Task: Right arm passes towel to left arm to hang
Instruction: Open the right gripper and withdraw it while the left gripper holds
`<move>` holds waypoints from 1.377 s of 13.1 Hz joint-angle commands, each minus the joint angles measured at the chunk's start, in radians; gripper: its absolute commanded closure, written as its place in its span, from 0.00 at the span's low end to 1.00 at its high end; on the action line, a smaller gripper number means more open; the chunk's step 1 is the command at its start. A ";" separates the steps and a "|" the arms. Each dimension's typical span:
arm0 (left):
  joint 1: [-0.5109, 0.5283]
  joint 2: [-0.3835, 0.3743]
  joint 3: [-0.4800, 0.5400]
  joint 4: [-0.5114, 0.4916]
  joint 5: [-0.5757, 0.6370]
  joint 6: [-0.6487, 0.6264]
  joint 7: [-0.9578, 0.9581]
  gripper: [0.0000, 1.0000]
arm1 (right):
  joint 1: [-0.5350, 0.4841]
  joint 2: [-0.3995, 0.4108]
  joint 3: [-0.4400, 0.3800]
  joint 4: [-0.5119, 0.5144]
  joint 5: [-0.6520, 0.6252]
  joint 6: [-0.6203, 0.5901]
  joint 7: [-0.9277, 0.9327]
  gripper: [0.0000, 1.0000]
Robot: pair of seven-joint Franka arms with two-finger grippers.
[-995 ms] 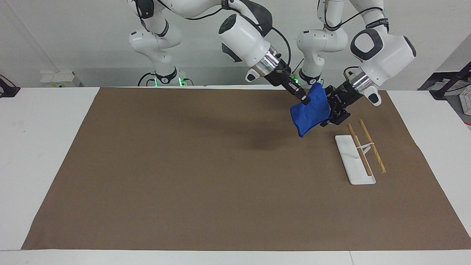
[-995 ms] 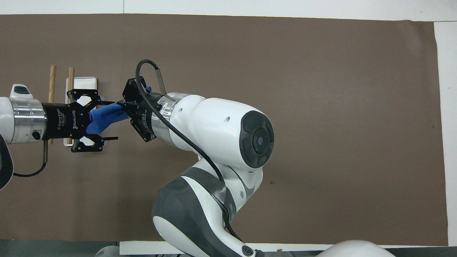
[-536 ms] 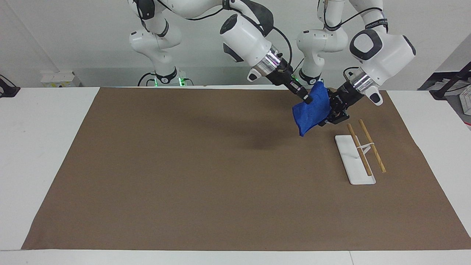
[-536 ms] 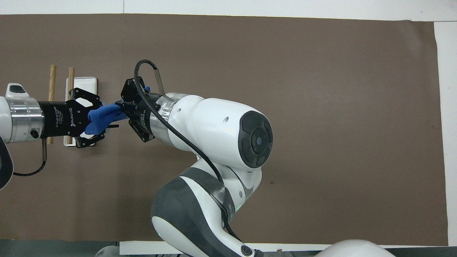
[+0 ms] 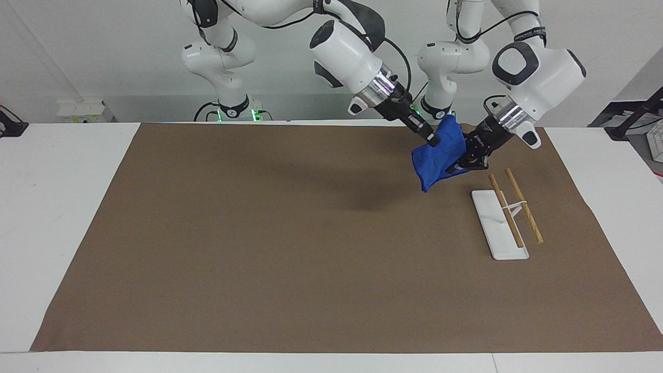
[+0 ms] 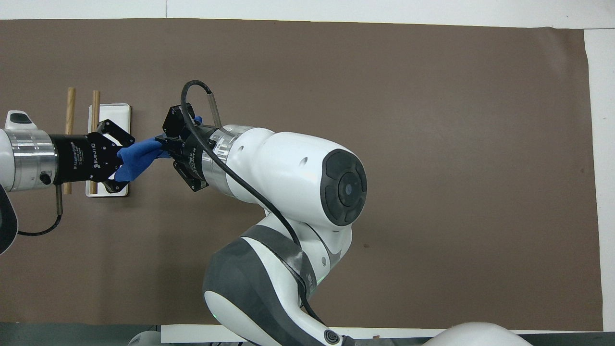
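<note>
My two grippers are pinching the blue towel, so my right gripper should open and move away before my left gripper takes the towel over the wooden rods.
The bright blue towel hangs in the air between the two arms, above the mat near the rack. My right gripper is shut on the towel's upper edge, reaching in from the right arm's end of the table. My left gripper is shut on the towel's other side, its fingers pinched into the cloth. The towel sags below both grips. Its loop does not show.
A hanging rack stands on the brown mat below the left gripper: a white base plate with two wooden rods on a white bracket. The right arm's big white elbow fills the middle of the overhead view.
My left gripper's fingers went from wide open around the towel to shut on it. The right gripper kept its hold, and both arms shifted only slightly.
</note>
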 commanded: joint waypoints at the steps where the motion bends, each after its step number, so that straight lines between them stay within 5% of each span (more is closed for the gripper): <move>1: -0.007 0.009 0.007 0.014 -0.001 0.012 0.019 1.00 | -0.011 0.016 0.015 0.019 0.006 0.001 0.001 1.00; 5: -0.005 0.009 0.007 0.012 -0.001 0.012 0.038 1.00 | -0.012 0.016 0.015 0.019 0.004 0.000 0.001 1.00; 6: -0.005 0.009 0.007 0.014 -0.001 0.012 0.038 1.00 | -0.015 0.016 0.014 0.019 0.004 -0.002 0.000 0.87; 9: -0.005 0.009 0.007 0.014 -0.001 0.013 0.038 1.00 | -0.015 0.016 0.015 0.019 0.004 -0.002 0.000 0.27; 13: 0.001 0.047 0.009 0.073 0.001 0.016 0.082 1.00 | -0.015 0.014 0.012 0.015 0.001 0.000 -0.066 0.09; 18: 0.028 0.090 0.010 0.149 0.002 0.018 0.342 1.00 | -0.024 -0.038 -0.058 -0.074 -0.045 -0.090 -0.437 0.06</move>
